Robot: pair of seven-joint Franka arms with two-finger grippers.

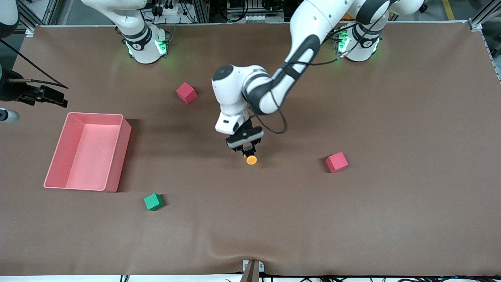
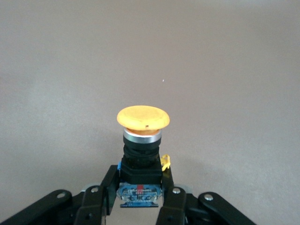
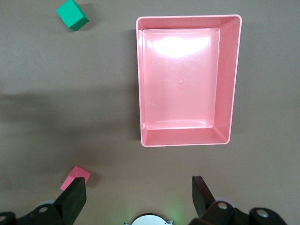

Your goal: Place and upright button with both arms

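The orange cap (image 1: 251, 160) is leaning forward toward the table. My left gripper should tip up toward level and set the button upright on its base (image 2: 139, 199) before it opens.
The button (image 1: 251, 159) has an orange cap and a black body. My left gripper (image 1: 246, 150) is shut on the body, low over the middle of the brown table. In the left wrist view the fingers (image 2: 110, 180) clamp the black body, and the orange cap (image 2: 143, 117) points away from the gripper (image 2: 140, 172). The button does not touch the table. My right gripper (image 1: 58, 100) waits high at the right arm's end of the table. It is open and empty in the right wrist view (image 3: 138, 187).
A pink bin (image 1: 117, 156) stands toward the right arm's end and also shows in the right wrist view (image 3: 187, 18). One red cube (image 1: 186, 93) lies near the right arm's base. Another red cube (image 1: 336, 162) lies beside the button. A green cube (image 1: 153, 201) lies nearer the front camera.
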